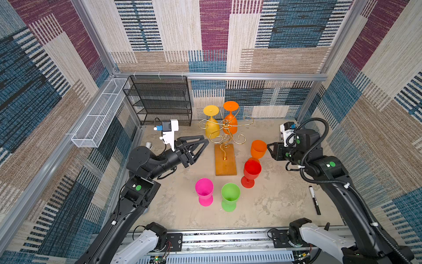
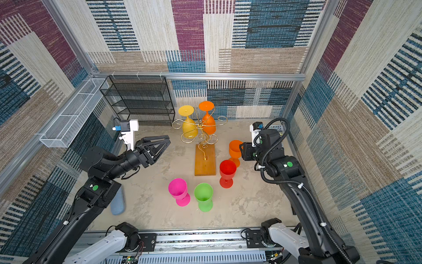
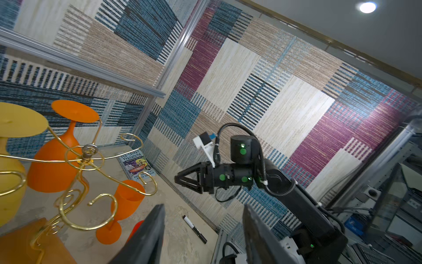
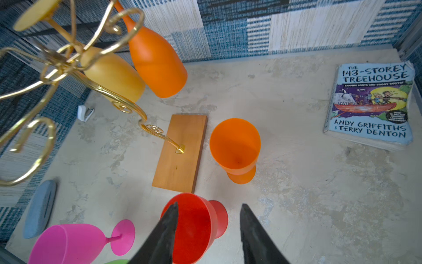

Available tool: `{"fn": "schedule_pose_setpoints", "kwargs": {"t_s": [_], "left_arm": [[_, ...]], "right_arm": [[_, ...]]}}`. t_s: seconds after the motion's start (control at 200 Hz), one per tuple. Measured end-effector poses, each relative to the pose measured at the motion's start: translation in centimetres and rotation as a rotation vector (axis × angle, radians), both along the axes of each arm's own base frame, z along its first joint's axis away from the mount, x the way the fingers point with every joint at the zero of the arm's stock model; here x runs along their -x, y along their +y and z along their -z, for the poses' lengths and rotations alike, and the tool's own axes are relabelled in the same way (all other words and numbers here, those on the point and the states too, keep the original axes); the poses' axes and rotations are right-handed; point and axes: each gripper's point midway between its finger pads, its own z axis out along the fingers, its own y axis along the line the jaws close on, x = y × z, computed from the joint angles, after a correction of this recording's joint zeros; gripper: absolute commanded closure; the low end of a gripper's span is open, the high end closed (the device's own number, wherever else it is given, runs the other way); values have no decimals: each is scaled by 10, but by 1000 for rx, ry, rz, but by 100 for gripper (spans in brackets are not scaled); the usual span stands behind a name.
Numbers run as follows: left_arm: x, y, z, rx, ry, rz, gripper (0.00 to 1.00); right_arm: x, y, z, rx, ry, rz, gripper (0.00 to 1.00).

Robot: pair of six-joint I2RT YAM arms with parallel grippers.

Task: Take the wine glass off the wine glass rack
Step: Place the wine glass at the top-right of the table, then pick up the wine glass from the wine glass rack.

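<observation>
The hanging orange glass (image 2: 209,125) is in my right gripper's way to the yellow wine glass, so my left gripper should grab the yellow wine glass by its foot (image 2: 185,110).
The wine glass rack (image 1: 225,128), gold wire scrolls on a wooden base (image 1: 225,164), stands mid-table. Two glasses hang upside down at its far side: a yellow wine glass (image 1: 212,128) and an orange one (image 1: 230,124), both also in the right wrist view, yellow glass (image 4: 114,73) and orange glass (image 4: 157,61). A second orange glass (image 1: 258,148) stands upright on the table right of the base. My right gripper (image 1: 269,147) hovers open just right of it, holding nothing (image 4: 209,204). My left gripper (image 1: 204,145) is open and empty left of the rack (image 3: 203,206).
Red (image 1: 251,171), pink (image 1: 204,189) and green (image 1: 230,195) glasses stand upright in front of the base. A marker (image 1: 314,200) lies at the right, a book (image 4: 370,102) in the far right corner. Black mesh shelf (image 1: 159,100) and white wire basket (image 1: 100,114) stand far left.
</observation>
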Motion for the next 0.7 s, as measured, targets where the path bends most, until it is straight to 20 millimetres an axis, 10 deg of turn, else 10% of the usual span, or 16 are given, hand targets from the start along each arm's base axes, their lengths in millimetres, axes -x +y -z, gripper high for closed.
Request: {"fn": "schedule_pose_setpoints", "kwargs": {"t_s": [0.25, 0.481, 0.701], "left_arm": [[-100, 42, -2, 10, 154, -180, 47], [-182, 38, 45, -37, 341, -145, 47], [-220, 22, 82, -24, 477, -45, 49]], "right_arm": [[18, -5, -17, -93, -144, 26, 26], [27, -9, -18, -134, -196, 37, 27], [39, -12, -37, -172, -296, 37, 28]]}}
